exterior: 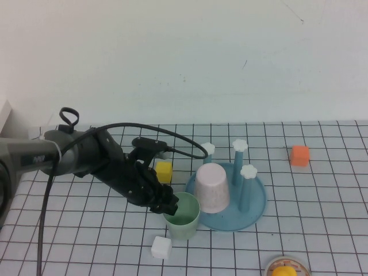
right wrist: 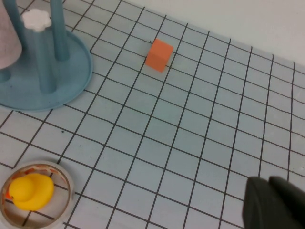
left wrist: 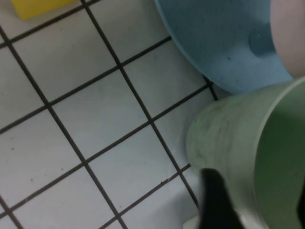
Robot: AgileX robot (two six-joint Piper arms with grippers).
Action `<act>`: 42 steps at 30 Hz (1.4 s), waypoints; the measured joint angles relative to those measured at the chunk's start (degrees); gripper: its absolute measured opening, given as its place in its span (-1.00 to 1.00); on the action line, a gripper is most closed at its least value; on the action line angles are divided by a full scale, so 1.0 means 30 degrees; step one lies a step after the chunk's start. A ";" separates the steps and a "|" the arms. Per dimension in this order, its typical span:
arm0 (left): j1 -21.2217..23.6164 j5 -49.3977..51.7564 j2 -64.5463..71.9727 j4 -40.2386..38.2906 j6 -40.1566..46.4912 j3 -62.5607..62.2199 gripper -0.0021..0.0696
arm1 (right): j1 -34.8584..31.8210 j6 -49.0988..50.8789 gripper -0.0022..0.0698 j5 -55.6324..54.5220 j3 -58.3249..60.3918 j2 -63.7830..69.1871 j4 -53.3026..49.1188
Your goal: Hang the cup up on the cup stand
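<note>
Gridded tablecloth [left wrist: 193, 100] can be seen between the green cup's base [left wrist: 196, 143] and the blue cup stand. The cup will therefore come away when I lift it, and the stand will stay still.
The pale mint-green cup [exterior: 183, 217] stands upright on the gridded table, just off the front-left edge of the blue cup stand [exterior: 253, 210]. The stand has three pegs with white flower caps [exterior: 240, 144]. My left gripper [exterior: 167, 204] is at the cup's left rim. In the left wrist view my left gripper [left wrist: 257, 202] is open, one finger [left wrist: 214, 200] outside the cup [left wrist: 228, 138] and the other inside it. My right gripper [right wrist: 268, 181] is shut and empty over bare table, right of the stand [right wrist: 71, 71]; it is out of the high view.
A pale pink cup [exterior: 211, 187] sits upside down on the stand. A yellow block [exterior: 164, 171] lies behind my left gripper. A white block [exterior: 161, 247] lies in front of the green cup. There is an orange block [exterior: 299, 155] far right and a yellow duck in a ring [exterior: 284, 270] at the front edge.
</note>
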 joint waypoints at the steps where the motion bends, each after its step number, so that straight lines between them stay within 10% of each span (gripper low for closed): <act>1: 0.0000 -0.0017 0.0029 -0.0176 0.0048 0.0000 0.03 | 0.0000 0.0000 -0.94 0.0000 0.0000 0.0000 -0.0004; 7: 0.0000 -0.0090 0.0074 -0.0523 0.0462 0.0000 -0.79 | 0.0000 0.0000 -0.94 -0.0012 0.0000 0.0000 0.0053; 15: 0.0000 0.0296 0.0353 -0.0523 0.0530 -0.0027 -0.91 | 0.0000 0.0000 -0.94 -0.0052 0.0000 0.0000 0.0290; 24: -0.0084 0.1264 0.0362 -0.0523 0.0744 -0.0027 0.29 | 0.0000 0.0000 -0.94 0.0016 0.0000 0.0000 0.0553; 28: -0.0460 0.1632 0.0362 -0.0523 0.0744 -0.0027 0.33 | 0.0000 0.0000 -0.94 0.0056 0.0000 0.0000 0.0553; 42: -0.0938 0.2821 0.0362 0.2451 0.0744 -0.0073 -0.90 | 0.0000 0.0000 -0.94 0.0090 0.0000 0.0000 0.0631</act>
